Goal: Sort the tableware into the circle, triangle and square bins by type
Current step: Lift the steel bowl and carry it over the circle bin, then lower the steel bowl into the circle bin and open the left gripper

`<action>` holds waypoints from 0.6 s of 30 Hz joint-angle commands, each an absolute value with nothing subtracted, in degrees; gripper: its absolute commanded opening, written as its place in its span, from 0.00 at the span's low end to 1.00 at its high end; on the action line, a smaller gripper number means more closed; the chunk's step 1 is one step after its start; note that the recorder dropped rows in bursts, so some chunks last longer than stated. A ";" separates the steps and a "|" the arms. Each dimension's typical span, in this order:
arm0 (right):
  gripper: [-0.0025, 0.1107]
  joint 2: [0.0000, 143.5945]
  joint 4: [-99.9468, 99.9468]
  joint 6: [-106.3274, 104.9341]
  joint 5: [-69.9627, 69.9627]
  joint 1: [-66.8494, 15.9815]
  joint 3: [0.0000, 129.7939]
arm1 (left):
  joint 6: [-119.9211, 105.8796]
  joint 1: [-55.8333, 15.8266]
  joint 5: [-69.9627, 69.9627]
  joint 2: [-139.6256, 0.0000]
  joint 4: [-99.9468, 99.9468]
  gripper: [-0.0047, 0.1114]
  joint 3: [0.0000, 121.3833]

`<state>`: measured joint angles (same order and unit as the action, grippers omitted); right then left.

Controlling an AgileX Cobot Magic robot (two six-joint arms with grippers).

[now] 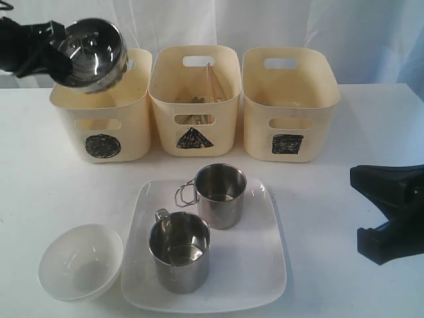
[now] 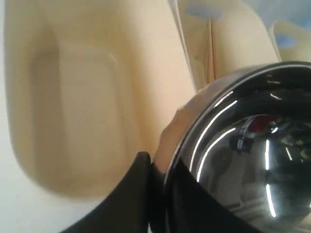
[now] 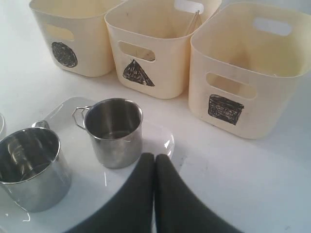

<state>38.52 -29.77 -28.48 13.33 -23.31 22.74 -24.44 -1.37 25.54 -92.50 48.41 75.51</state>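
My left gripper keeps going over the circle bin's empty inside [image 1: 116,97] and lets go there, as the steel bowl [image 1: 94,55] is hanging above the circle bin's rim.
My left gripper [image 1: 69,56] is shut on the rim of the steel bowl [image 1: 98,53], which hangs tilted above the circle bin [image 1: 99,126]. The left wrist view shows one finger outside the bowl [image 2: 243,160] and one inside, with the gripper [image 2: 163,182] over the bin's inside [image 2: 73,107]. Two steel mugs [image 1: 220,193] [image 1: 179,250] stand on the white square plate [image 1: 258,265]. A small white bowl [image 1: 79,262] sits left of the plate. Wooden chopsticks [image 1: 211,81] lean in the triangle bin [image 1: 192,106]. My right gripper [image 3: 154,158] is shut and empty well to the right of the plate.
The square bin [image 1: 288,112] stands at the right end of the bin row. In the exterior view my right gripper [image 1: 358,179] rests low at the table's right side. A white backdrop hangs behind the bins.
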 commanded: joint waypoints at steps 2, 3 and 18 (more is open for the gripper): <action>0.02 38.29 -29.84 -28.34 13.17 -23.36 22.50 | -22.90 -1.36 23.21 -99.26 49.24 0.04 84.66; 0.02 38.29 -29.84 -28.34 13.17 -23.36 22.50 | -22.45 -1.36 23.21 -100.88 49.24 0.04 86.31; 0.02 38.29 -29.81 -28.34 13.39 -23.36 22.50 | -18.33 -1.36 26.58 -112.69 41.54 0.21 96.05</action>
<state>38.52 -29.77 -28.48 13.33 -23.31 22.74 -20.91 -1.37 25.84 -112.94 43.23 95.26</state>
